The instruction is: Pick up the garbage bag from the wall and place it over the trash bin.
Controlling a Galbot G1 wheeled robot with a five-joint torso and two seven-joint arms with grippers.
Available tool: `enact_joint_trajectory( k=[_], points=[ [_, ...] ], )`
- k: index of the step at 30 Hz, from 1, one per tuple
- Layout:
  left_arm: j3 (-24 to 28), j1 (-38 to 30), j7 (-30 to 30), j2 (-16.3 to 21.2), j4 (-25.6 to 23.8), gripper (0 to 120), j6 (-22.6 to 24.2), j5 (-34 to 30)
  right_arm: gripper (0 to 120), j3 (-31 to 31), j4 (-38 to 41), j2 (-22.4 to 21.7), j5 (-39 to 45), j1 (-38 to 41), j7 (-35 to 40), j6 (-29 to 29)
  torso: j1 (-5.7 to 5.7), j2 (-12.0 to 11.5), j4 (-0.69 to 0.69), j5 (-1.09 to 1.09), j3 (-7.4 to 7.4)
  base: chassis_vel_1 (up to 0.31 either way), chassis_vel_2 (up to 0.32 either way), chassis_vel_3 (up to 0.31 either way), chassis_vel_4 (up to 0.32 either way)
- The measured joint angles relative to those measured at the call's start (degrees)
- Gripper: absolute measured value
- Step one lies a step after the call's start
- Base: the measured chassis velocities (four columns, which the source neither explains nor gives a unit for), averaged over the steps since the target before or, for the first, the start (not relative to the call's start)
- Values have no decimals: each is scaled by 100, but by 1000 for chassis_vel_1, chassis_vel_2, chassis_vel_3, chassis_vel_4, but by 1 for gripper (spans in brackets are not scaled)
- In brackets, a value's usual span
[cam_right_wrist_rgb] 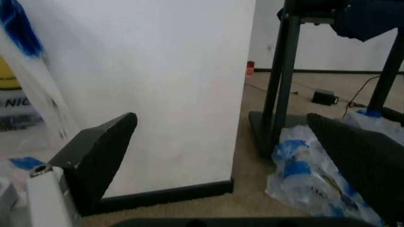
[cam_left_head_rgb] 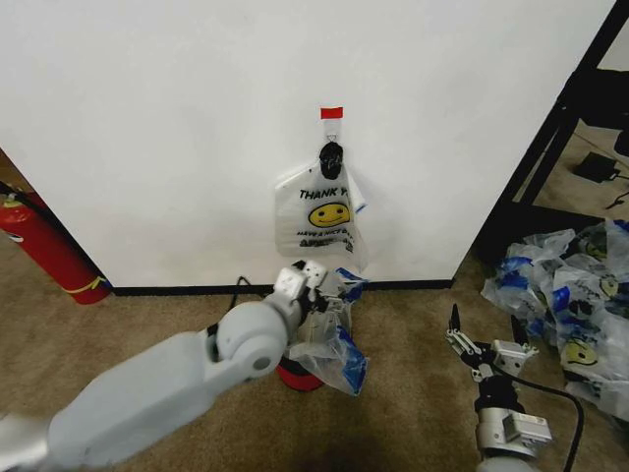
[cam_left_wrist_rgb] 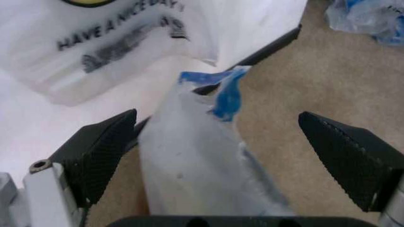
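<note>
My gripper will pull the draped bag (cam_left_head_rgb: 329, 344), and the bag will spread into a wide opening over the trash bin, because the garbage bag's blue trim (cam_left_head_rgb: 350, 283) is bunched above loose folds.
The garbage bag (cam_left_head_rgb: 324, 218), white with "THANK YOU" print and a yellow smiley, hangs on the white wall (cam_left_head_rgb: 177, 128) from a clear white hook under red tape (cam_left_head_rgb: 332, 114). Its lower part shows in the left wrist view (cam_left_wrist_rgb: 113, 42). Below it, another translucent bag with blue trim (cam_left_head_rgb: 332, 346) drapes over the trash bin, whose red base (cam_left_head_rgb: 295, 378) peeks out. My left gripper (cam_left_head_rgb: 314, 285) is open just above that bin, and the draped bag (cam_left_wrist_rgb: 202, 165) rises between its fingers (cam_left_wrist_rgb: 101, 151). My right gripper (cam_left_head_rgb: 485, 330) hangs open low at the right, apart from everything.
A red fire extinguisher (cam_left_head_rgb: 49, 246) leans at the wall's left. A black rack (cam_left_head_rgb: 560, 128) stands at the right with a pile of similar bags (cam_left_head_rgb: 565, 285) on the carpet beside it, also seen from the right wrist (cam_right_wrist_rgb: 315, 175). A black cable (cam_left_head_rgb: 241, 287) lies on the carpet by the rack.
</note>
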Motion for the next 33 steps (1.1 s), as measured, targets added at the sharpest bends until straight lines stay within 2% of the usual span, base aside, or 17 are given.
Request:
enact_joint_trajectory(
  k=[2, 5, 16, 20, 25, 28, 33],
  points=[
    [158, -302, -403, -226, 71, 100, 29, -490, 100, 2, -18, 23, -33, 1, 0, 2, 0, 0, -2, 2, 0, 0, 0, 0, 0],
    [313, -437, -573, -356, 143, 100, 38, -692, 100, -5, -26, 38, -48, 6, 0, 2, 0, 0, -2, 2, -1, 0, 0, 0, 0],
    [465, -65, -448, -385, 658, 93, 31, -321, 100, -111, 27, 43, -68, 41, -53, 19, -1, 0, 0, 0, -1, 0, 0, 0, 0],
    [423, 76, -344, -347, 762, 83, 26, -165, 100, -204, 79, 23, -64, 45, -100, 26, -1, 0, -1, 0, -1, 0, 0, 0, 0],
    [323, 301, -303, -306, 771, 59, 19, -62, 100, -419, 48, -74, -105, 109, -113, -7, -1, 0, -1, -1, -1, 0, 0, 0, 0],
    [306, 333, -294, -293, 765, 53, 17, -27, 100, -496, 16, -121, -117, 142, -110, -41, -1, 0, 0, 0, -1, 0, 0, 0, 0],
    [249, 427, -283, -260, 697, 31, 13, 29, 100, -732, -67, -393, -72, 230, -110, -225, -1, 0, -1, 0, -1, 0, 0, 0, 0]
  ],
)
